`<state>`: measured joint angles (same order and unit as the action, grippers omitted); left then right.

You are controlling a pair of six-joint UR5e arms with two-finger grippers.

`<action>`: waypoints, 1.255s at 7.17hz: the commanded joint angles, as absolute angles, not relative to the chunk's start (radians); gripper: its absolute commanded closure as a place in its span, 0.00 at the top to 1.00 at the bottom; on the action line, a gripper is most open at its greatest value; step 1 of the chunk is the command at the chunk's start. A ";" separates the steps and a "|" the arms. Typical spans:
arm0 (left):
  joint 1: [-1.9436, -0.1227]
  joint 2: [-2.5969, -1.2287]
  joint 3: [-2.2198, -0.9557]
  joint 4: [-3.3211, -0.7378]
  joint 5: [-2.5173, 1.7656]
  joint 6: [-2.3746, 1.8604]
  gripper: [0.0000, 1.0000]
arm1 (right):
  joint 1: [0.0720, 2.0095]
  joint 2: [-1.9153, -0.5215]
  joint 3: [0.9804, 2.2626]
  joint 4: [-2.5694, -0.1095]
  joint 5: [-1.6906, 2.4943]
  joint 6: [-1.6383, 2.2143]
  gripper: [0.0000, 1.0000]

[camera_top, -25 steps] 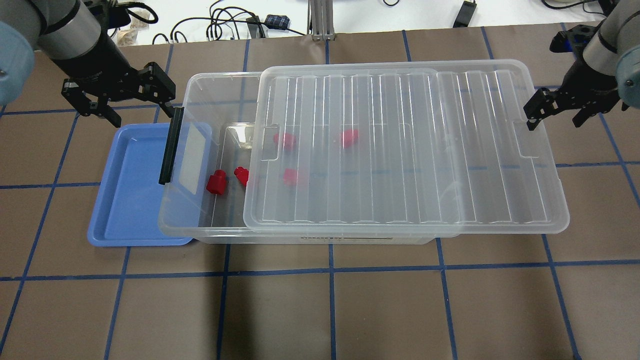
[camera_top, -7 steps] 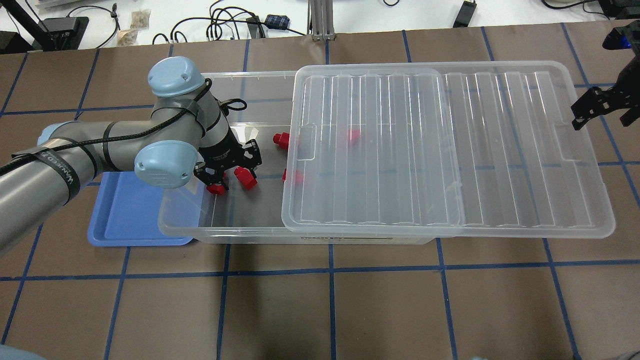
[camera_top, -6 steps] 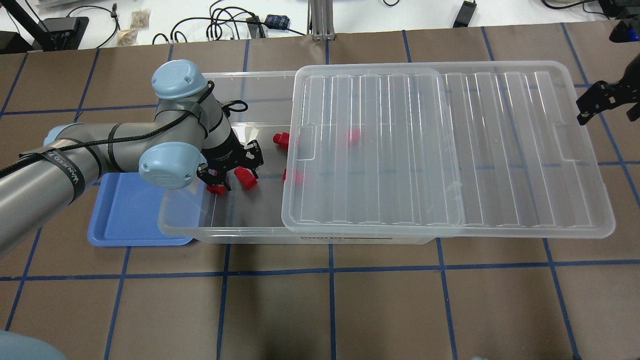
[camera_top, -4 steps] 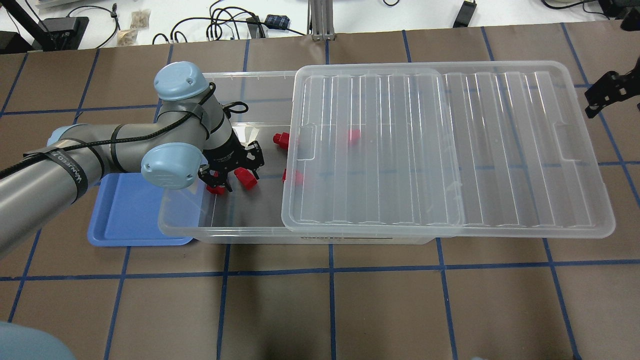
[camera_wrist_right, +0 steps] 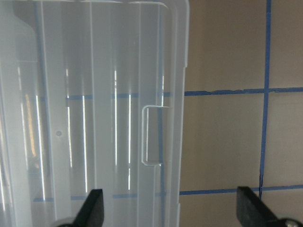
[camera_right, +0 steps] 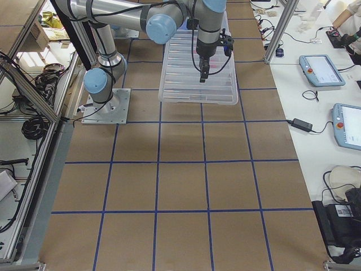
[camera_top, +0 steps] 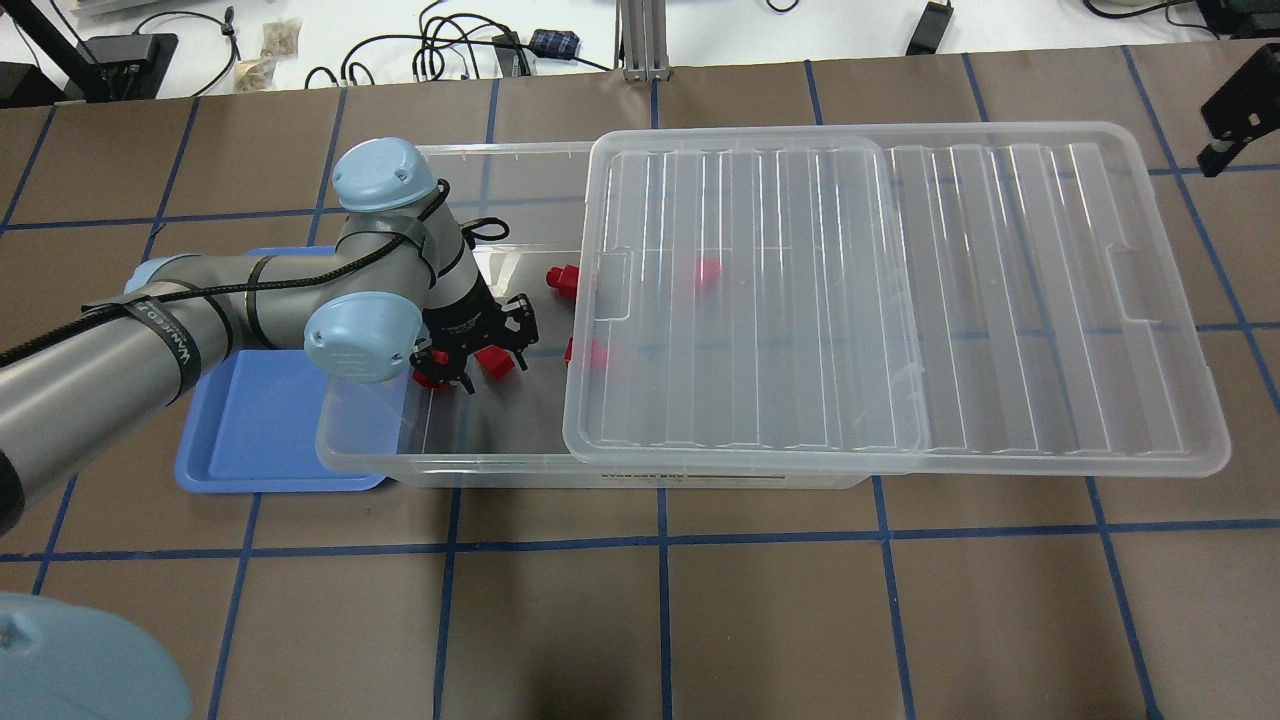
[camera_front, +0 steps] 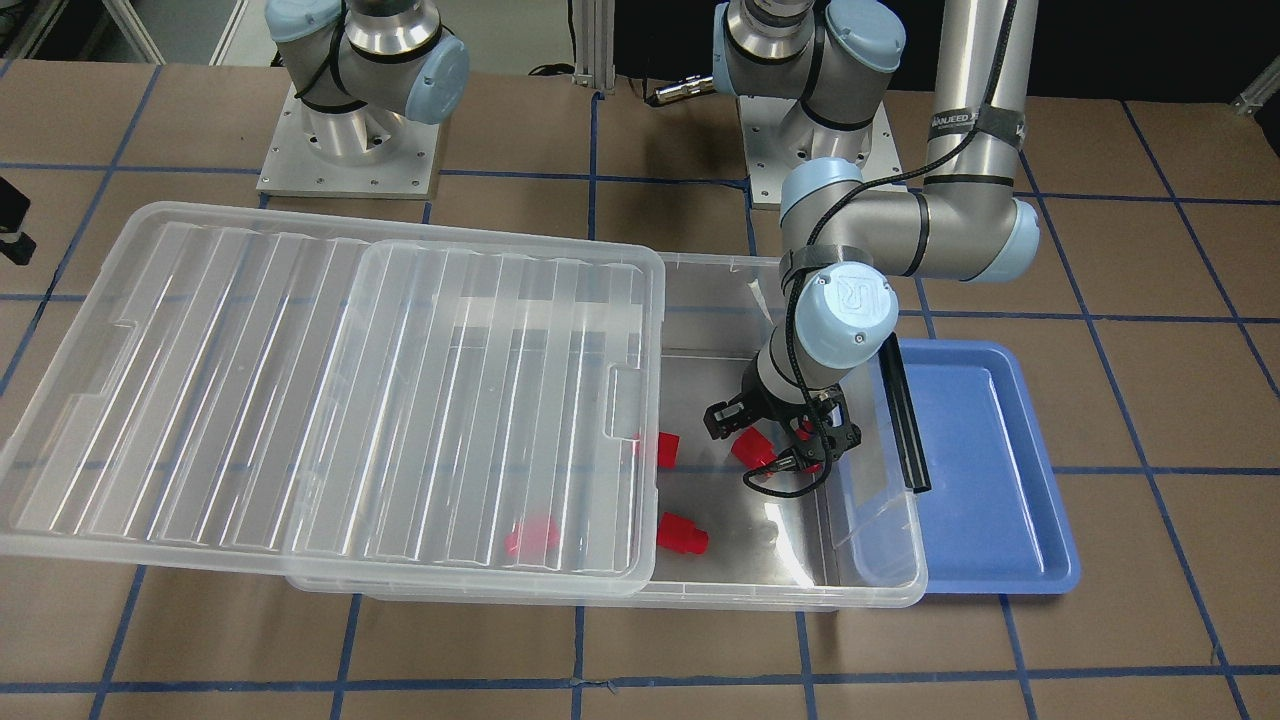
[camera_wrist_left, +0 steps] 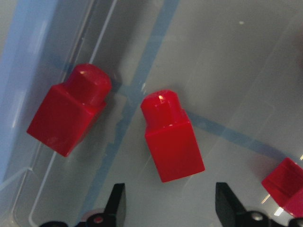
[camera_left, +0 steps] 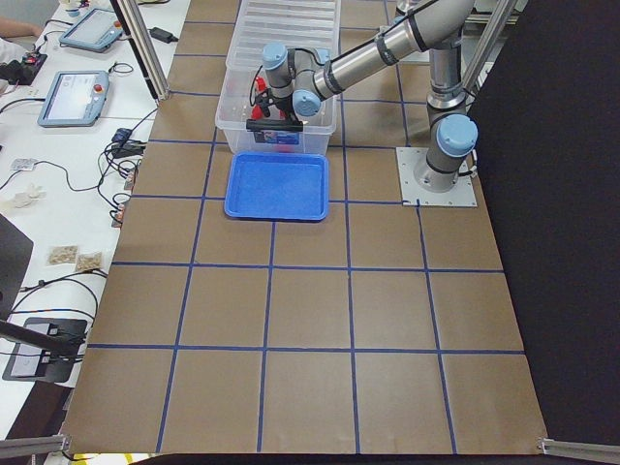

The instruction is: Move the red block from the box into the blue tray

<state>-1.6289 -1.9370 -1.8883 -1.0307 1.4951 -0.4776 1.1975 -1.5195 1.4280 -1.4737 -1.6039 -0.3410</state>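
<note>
Next, I open my left gripper wider and turn it square to the block's sides before it closes, because the red block lies at a slant to its fingers.
The clear box has its ribbed lid slid toward my right, which leaves the box's left end uncovered. My left gripper is open and low inside that end. In the left wrist view its fingertips stand either side of a red block, apart from it. A second red block lies beside it and a third at the edge. Two more red blocks lie further in, one under the lid. The blue tray is empty and partly under the box. My right gripper is open and empty.
A black strip latch stands at the box end, above the tray. The lid overhangs the box's far end. My right gripper is high above the lid's right end. Cables lie behind the table.
The lid has slid to my right since the oldest frame. My left gripper went from beside the tray into the box and shifted slightly right over the blocks. My right gripper drew back from the lid.
</note>
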 commanded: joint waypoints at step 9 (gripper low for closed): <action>-1.628 -1.934 -1.871 -1.043 1.496 -0.504 0.24 | 1.588 -1.525 1.436 -1.523 -1.608 0.147 1.00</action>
<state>-1.6271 -1.9373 -1.8722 -1.0310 1.5014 -0.4763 1.5873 -1.5249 1.4362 -1.5224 -1.6077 0.1495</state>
